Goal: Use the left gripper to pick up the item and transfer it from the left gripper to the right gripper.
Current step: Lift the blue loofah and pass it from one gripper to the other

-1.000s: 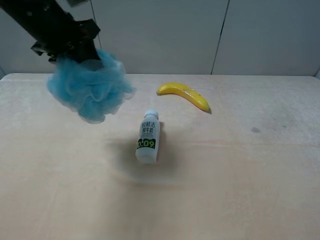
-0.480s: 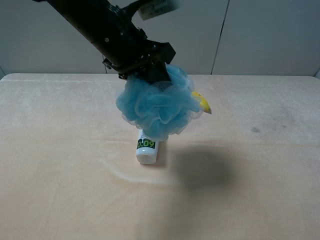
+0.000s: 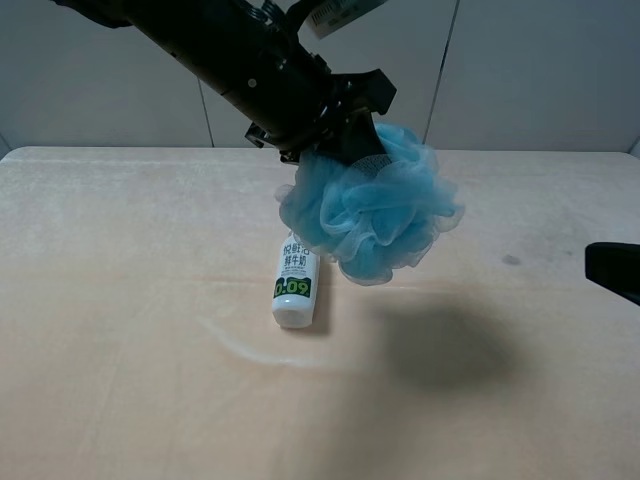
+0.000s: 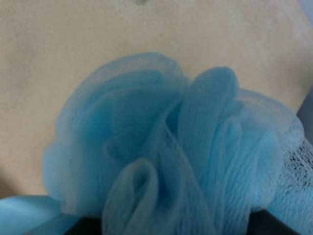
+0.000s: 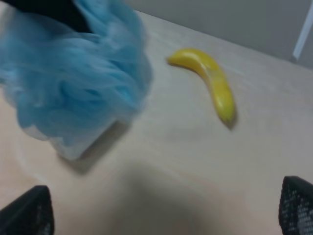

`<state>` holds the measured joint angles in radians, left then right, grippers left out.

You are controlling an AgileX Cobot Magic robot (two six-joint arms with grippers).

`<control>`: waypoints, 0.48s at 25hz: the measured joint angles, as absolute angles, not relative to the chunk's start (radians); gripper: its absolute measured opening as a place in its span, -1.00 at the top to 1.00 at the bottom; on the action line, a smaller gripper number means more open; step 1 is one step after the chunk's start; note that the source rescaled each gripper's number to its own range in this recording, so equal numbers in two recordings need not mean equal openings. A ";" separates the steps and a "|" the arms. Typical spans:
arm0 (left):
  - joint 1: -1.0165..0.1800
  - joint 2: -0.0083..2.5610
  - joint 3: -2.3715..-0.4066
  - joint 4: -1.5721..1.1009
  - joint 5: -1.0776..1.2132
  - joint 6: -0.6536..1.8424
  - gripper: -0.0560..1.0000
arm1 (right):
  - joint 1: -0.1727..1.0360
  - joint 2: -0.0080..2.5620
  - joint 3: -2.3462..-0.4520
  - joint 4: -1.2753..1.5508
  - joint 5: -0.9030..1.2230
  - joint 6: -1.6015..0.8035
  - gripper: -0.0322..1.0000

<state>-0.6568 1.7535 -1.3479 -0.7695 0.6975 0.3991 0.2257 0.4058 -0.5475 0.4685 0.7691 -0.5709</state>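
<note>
The light-blue puff's top (image 3: 393,142) is in my left gripper with the puff's side free, so my open right gripper keeps approaching until its fingers straddle that side (image 3: 432,205).
The light-blue mesh bath puff (image 3: 372,207) hangs in the air above the middle of the table, held from above by my left gripper (image 3: 343,143). Its black jaws are sunk into the puff's top and mostly hidden. The puff fills the left wrist view (image 4: 166,147). A black tip of my right gripper (image 3: 612,270) shows at the right edge of the high view, apart from the puff. In the right wrist view my right gripper (image 5: 161,210) is open, fingertips (image 5: 29,210) wide apart, with the blurred puff (image 5: 73,83) ahead of it.
A white bottle (image 3: 296,277) lies on the beige table (image 3: 120,360) just below and left of the puff. A yellow banana (image 5: 214,82) lies farther back; the puff hides it in the high view. A grey wall stands behind the table.
My left arm has carried the puff from the back left, over the bottle, to the middle right. The right gripper's tip has come into the high view at the right edge.
</note>
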 joint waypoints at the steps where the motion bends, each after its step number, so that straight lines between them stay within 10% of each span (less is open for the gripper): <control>1: -0.657 1.753 -1.348 -0.775 0.697 0.399 0.60 | 0.248 0.425 -0.547 0.468 0.748 -0.586 -1.00; 12: -0.657 1.753 -1.348 -0.820 0.697 0.399 0.64 | 0.483 0.756 -0.547 0.471 0.454 -0.699 -1.00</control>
<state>-0.6568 1.7535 -1.3479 -0.8201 0.6975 0.3991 0.4831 0.7557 -0.5475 0.4707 0.4538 -0.6995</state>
